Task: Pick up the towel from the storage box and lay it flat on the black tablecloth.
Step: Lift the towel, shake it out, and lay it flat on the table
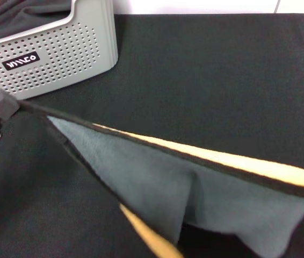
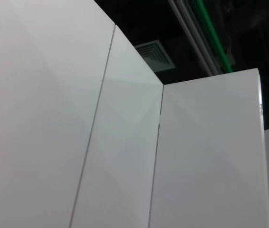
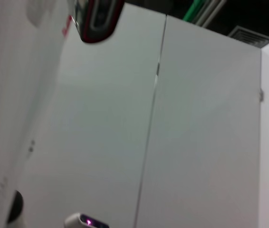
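Note:
Next, my left gripper opens and grabs a hanging corner of the towel while my right gripper lifts the towel, because the towel sags in folds [image 1: 190, 203] below its tight top edge.
The towel [image 1: 157, 177] is held up over the black tablecloth [image 1: 216, 70], stretched taut along its top edge from the left side to the right edge of the head view. Its grey-green side faces me, and the yellow-orange side shows along the top edge and at a lower fold. It sags in folds at the bottom. My left gripper [image 1: 1, 105] is at the left edge and is shut on the towel's left corner. My right gripper is out of view past the right edge. The storage box [image 1: 60, 54] stands at the back left.
Dark charcoal fabric [image 1: 17, 13] lies bunched in the storage box. Both wrist views show white wall panels [image 2: 125, 142] and a dark ceiling. The tablecloth stretches wide to the right and back of the towel.

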Action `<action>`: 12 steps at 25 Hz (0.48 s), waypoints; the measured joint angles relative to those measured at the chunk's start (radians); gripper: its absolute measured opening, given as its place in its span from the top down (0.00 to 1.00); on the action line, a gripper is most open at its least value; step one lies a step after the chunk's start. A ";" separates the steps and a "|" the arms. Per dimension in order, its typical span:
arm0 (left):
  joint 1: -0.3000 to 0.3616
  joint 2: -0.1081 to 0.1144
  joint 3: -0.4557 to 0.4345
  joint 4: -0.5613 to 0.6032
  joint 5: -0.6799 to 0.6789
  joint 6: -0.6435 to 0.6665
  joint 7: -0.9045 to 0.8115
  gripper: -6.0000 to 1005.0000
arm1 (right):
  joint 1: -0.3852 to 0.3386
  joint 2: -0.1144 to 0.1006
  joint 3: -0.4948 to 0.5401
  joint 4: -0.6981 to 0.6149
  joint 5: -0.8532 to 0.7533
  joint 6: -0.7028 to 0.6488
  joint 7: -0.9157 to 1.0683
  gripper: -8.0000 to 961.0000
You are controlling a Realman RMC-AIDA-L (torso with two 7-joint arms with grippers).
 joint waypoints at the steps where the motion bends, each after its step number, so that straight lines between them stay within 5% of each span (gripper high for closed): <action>1: 0.009 0.001 0.000 0.000 -0.002 0.001 0.010 1.00 | -0.004 -0.001 0.001 0.000 -0.003 -0.018 0.001 0.99; 12: 0.083 0.011 -0.003 0.011 -0.072 0.005 0.027 1.00 | -0.035 -0.004 0.070 0.005 -0.083 -0.144 0.034 0.99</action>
